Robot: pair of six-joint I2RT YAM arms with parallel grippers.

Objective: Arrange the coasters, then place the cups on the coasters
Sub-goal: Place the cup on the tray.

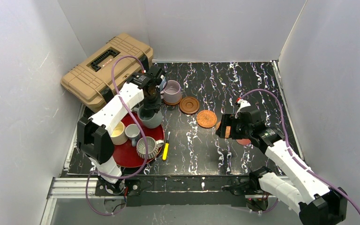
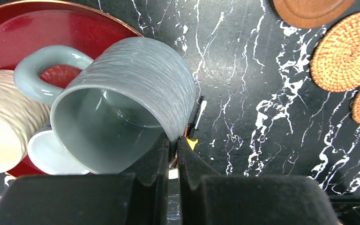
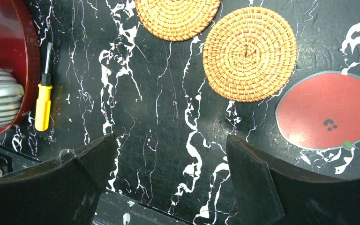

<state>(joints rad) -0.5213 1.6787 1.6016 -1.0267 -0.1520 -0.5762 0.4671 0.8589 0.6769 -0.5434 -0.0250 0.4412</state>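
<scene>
The grey-green cup is tilting in a shallow grip on the cup's rim, so next my left gripper sets it down on the red tray and takes a deeper grip.
My left gripper is shut on the rim of a grey-green cup, which hangs tilted over the far edge of the red tray. A mauve cup stands on a brown coaster. Right of it lie a bare brown wooden coaster and two woven coasters, then a flat red coaster. On the tray sit a cream cup, a small pale grey cup and a ribbed cup. My right gripper is open above bare table.
A yellow-handled screwdriver lies just right of the tray. A tan toolbox sits at the back left. White walls close in the black marbled table on three sides.
</scene>
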